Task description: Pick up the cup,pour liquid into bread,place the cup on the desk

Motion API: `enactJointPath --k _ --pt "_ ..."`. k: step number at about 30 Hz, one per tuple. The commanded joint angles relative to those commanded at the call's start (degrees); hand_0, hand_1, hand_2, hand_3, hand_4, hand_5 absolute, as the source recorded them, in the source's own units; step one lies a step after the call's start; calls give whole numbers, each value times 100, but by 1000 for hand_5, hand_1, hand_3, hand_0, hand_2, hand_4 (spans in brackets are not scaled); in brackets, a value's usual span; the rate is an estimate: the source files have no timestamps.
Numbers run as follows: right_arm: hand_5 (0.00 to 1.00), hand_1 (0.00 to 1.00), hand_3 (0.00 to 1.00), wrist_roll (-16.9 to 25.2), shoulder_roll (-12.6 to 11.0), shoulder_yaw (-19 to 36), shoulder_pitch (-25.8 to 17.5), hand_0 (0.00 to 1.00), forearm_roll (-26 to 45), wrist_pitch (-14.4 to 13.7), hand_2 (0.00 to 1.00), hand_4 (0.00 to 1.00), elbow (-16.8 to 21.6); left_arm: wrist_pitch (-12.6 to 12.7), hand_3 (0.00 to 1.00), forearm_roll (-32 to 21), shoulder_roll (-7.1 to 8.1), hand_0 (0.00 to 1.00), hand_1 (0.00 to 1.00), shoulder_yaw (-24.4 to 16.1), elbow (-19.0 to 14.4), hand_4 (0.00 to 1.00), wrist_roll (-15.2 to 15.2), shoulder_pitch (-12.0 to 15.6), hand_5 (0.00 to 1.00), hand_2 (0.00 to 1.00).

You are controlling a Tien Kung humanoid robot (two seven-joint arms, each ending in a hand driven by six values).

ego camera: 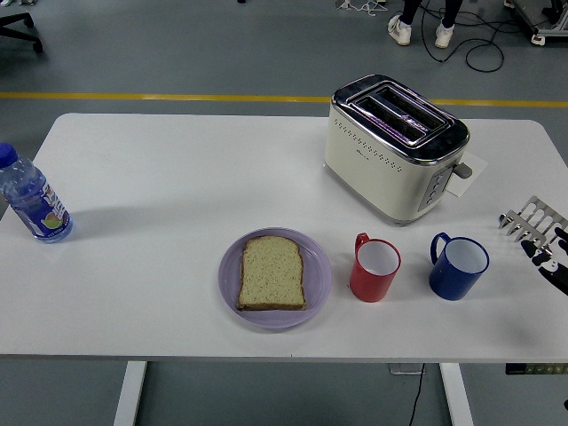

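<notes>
The blue cup (458, 269) is showing only plain white (467, 256) inside. I should expect the blue cup to be empty when I tilt it.
A slice of bread (272, 272) lies flat on a lilac plate (318, 275) near the table's front edge. Right of the plate stands a red cup (374, 269), upright, white inside, handle at its upper left. A blue cup (458, 266) stands upright further right, handle on its left. My right hand (535, 227) enters at the right edge, its black fingers spread and holding nothing, a short gap right of the blue cup. The left hand does not show.
A cream two-slot toaster (395, 147) stands behind the cups, with a white paper (469, 175) under its right end. A water bottle (32, 197) with a blue cap sits at the table's far left. A person's feet (417, 30) show on the floor beyond.
</notes>
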Motion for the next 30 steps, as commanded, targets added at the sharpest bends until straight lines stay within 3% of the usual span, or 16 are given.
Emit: enactJointPath --k 12,20,30 --pt "159 907 998 83 25 -726 -147 984 -181 -115 998 976 -260 2 505 -1 1 633 643 24 1 240 0 13 854 653" --pt "163 914 998 259 257 -1182 230 989 -193 -670 998 985 -788 3 505 -38 -12 633 643 77 4 241 1 58 854 652" --pt "180 915 998 282 388 -1463 674 996 -152 -851 998 993 -1242 2 505 -74 -26 634 644 130 5 241 1 96 852 653"
